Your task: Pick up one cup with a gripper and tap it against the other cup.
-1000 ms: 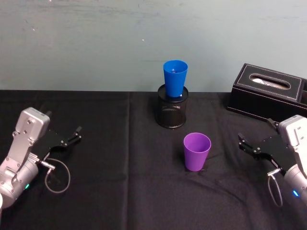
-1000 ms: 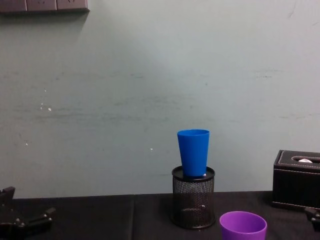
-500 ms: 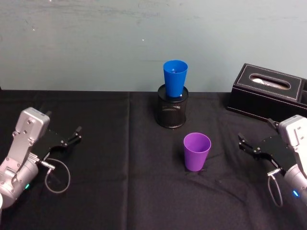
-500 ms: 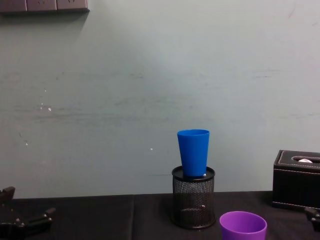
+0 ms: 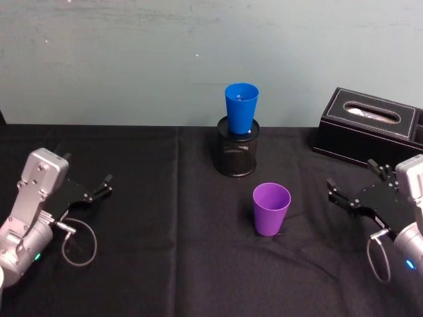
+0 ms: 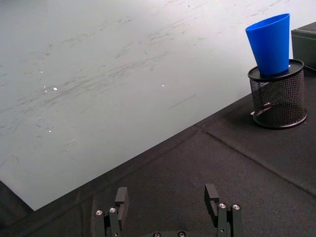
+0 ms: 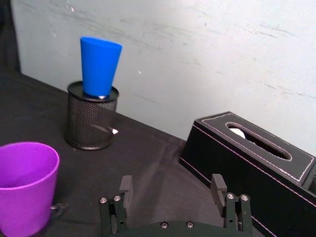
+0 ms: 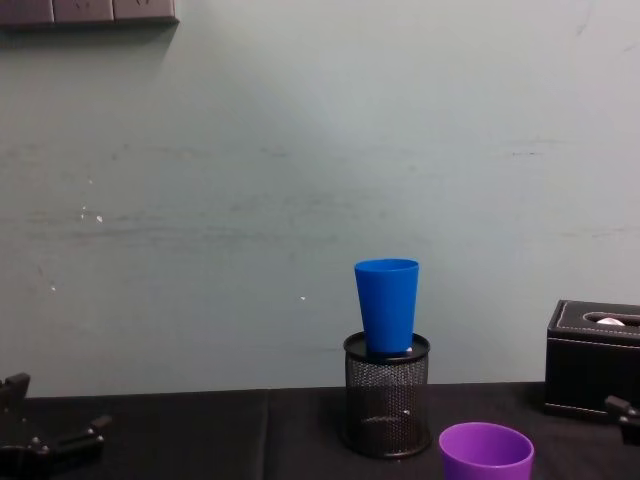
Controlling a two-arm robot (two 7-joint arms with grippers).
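Note:
My gripper is going to tap the blue cup [image 8: 387, 305], and the cup will stay standing because its base sits well inside the pen holder's rim [image 8: 388, 353].
The purple cup [image 5: 271, 209] stands upright on the black cloth, in front of the blue cup [image 5: 240, 109]. The blue cup sits upright on an upturned black mesh pen holder [image 5: 236, 153]. My right gripper [image 5: 352, 177] hovers open to the right of the purple cup, well apart from it. From the right wrist its open gripper [image 7: 171, 183] has the purple cup [image 7: 24, 185] off to one side and the blue cup [image 7: 99, 66] farther back. My left gripper [image 5: 86, 170] rests open at the far left, and its wrist view shows the spread fingers [image 6: 121, 197] and the blue cup [image 6: 270, 43].
A black tissue box [image 5: 370, 127] stands at the back right, just behind the right gripper. A pale wall [image 8: 300, 180] closes off the back of the table. Black cloth [image 5: 165, 218] lies open between the left gripper and the cups.
My right gripper has risen a little and turned, so both its fingers now show in the head view. The cups and the left arm have not moved.

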